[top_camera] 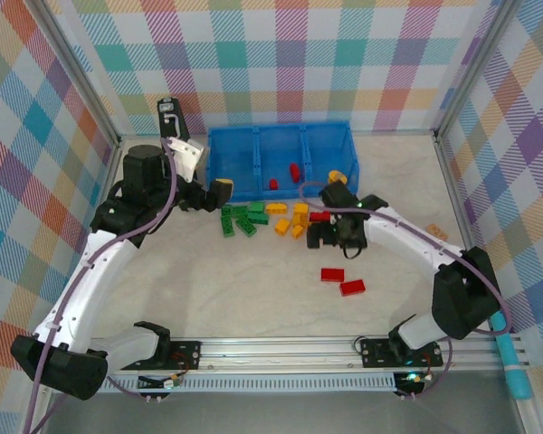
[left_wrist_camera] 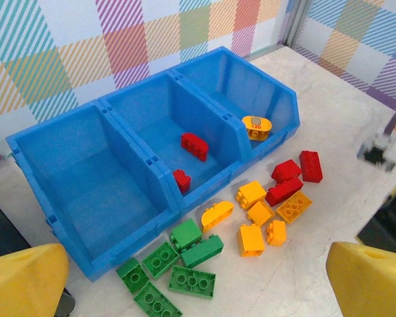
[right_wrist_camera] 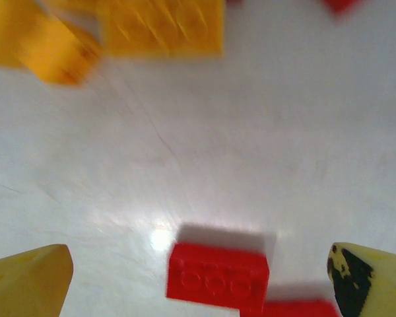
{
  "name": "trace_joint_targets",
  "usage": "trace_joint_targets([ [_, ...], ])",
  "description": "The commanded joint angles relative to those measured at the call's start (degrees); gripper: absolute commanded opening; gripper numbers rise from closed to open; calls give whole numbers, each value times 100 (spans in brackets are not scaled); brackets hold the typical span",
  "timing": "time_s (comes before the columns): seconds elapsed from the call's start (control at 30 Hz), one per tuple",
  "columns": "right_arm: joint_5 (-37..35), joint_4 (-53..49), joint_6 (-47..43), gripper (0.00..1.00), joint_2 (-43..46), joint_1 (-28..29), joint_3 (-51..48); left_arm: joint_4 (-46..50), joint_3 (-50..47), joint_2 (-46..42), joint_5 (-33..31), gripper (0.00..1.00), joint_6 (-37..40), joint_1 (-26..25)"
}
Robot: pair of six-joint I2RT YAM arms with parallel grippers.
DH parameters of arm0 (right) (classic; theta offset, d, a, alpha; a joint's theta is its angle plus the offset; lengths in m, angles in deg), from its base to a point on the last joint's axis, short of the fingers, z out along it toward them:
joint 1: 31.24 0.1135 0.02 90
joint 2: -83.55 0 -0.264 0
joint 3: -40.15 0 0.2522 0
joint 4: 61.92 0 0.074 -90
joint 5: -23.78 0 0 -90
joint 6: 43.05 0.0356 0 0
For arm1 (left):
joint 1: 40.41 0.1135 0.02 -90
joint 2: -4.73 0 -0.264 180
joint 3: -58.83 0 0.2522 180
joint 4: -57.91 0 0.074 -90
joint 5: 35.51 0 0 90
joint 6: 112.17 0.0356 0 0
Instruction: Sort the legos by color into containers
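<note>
The short ends of the front red lego nearer the tray (top_camera: 332, 274) face the right gripper's open fingers, so it should keep going down and close on those ends (right_wrist_camera: 173, 273).
The blue three-compartment tray (top_camera: 253, 145) (left_wrist_camera: 72, 198) stands at the back of the table. Its middle compartment holds two red legos (top_camera: 294, 170) (left_wrist_camera: 194, 145); the right one holds a yellow-orange piece (top_camera: 338, 176) (left_wrist_camera: 256, 127). In front of the tray lie loose green legos (top_camera: 240, 219) (left_wrist_camera: 191, 281), yellow ones (top_camera: 291, 220) (left_wrist_camera: 252, 239) and red ones (left_wrist_camera: 297, 173). My left gripper (top_camera: 210, 193) (left_wrist_camera: 198, 290) hovers open over the green group. My right gripper (top_camera: 330, 237) (right_wrist_camera: 199, 264) is open well above the table. A red lego (right_wrist_camera: 218, 276) (top_camera: 332, 274) lies flat on the table below it, untouched.
A second red lego (top_camera: 352, 287) lies beside the first, nearer the front rail. A small tan block (top_camera: 437, 232) rests near the right wall, and a teal pen-like object (top_camera: 516, 366) lies at the front right. Checked walls close in three sides.
</note>
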Motion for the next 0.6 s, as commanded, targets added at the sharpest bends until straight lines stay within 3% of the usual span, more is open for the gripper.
trace_joint_targets([
  [0.0,450,87,1006,99,278,-5,-384,-155,-50,-152,164,100,-68,-8],
  [0.47,802,920,1050,99,-244,104,-1151,-160,-69,-117,208,100,-101,-17],
  [0.57,688,880,1028,94,-406,183,-1104,-155,-61,-95,209,100,-94,-17],
])
